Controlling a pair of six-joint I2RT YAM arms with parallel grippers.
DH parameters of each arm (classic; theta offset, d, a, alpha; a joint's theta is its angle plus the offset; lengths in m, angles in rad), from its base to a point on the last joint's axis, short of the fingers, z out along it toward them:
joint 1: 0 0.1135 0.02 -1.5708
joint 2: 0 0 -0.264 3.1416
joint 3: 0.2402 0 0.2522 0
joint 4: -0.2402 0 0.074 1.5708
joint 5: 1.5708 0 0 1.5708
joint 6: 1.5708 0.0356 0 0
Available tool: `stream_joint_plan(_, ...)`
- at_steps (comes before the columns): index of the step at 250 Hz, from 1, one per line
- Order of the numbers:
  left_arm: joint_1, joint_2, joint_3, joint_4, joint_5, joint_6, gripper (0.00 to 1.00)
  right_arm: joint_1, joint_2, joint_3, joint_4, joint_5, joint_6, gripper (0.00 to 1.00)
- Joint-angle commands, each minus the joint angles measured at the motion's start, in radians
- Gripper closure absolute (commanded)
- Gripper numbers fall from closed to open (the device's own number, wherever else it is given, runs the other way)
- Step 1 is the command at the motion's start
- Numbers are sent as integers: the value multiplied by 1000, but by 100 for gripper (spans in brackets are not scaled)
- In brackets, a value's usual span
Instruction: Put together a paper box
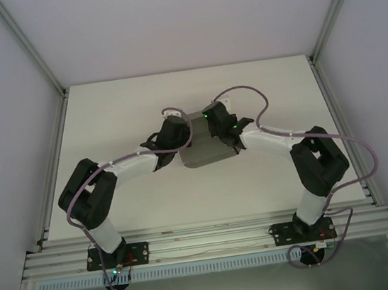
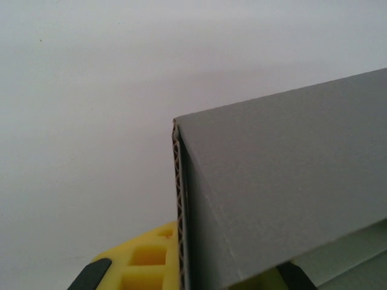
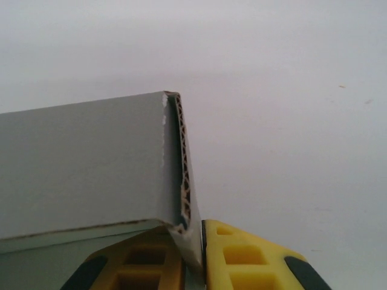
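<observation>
The paper box's lid [image 1: 210,156] is facing the bar. My right gripper should therefore let go of the end of the box, and my left gripper should turn the lid to the far side [image 1: 200,113].
The paper box [image 1: 205,149] is a grey corrugated cardboard piece, folded into a box shape, at the middle of the white table between both arms. My left gripper [image 1: 177,138] is at its left side and my right gripper [image 1: 222,128] at its right side. In the left wrist view the box [image 2: 284,181] has a folded wall edge standing up between the yellow fingers [image 2: 142,263] of the left gripper [image 2: 193,269], which is shut on it. In the right wrist view the right gripper [image 3: 201,254] pinches the box [image 3: 84,163] by its end wall, both pads tight against the cardboard.
The white table [image 1: 104,114] is walled by pale panels and aluminium frame posts on the left, right and back. A metal rail [image 1: 207,242] carrying the arm bases runs along the near edge. Purple cables loop over both arms.
</observation>
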Motion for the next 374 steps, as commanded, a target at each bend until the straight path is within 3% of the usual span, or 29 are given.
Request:
stream_joint_plan(1,-12,16,42,-28,-3,-41,100,-18,41,32,-142,227,85,87)
stream_joint_plan(51,-12,10,30,-10,26,-45,100,-24,7,-58,39,61,28,75)
stream_joint_plan(72,-12,3,28,-9,31,-39,100,-43,-9,-84,87,-10,35,76)
stream_joint_plan(106,-14,-5,21,-12,29,-39,100,-56,-34,-103,121,-20,27,91)
stream_joint_plan(147,-17,-5,35,-42,-3,-55,100,-53,-5,-36,-7,111,36,100)
stream_joint_plan(183,-21,-3,66,-108,-54,-101,100,-52,68,55,-223,364,174,100)
stream_joint_plan(251,-18,23,107,-179,-103,-141,100,-57,176,180,-451,614,274,100)
stream_joint_plan(321,-18,24,106,-151,-54,-131,100,-64,112,72,-158,441,157,97)
stream_joint_plan(330,-18,22,106,-149,-48,-125,100,-68,92,38,-80,375,110,92)
stream_joint_plan(343,-18,23,105,-142,-35,-120,100,-72,58,-10,26,263,69,77)
stream_joint_plan(374,-18,21,95,-126,-14,-107,100,-81,-34,-143,277,-20,-20,76)
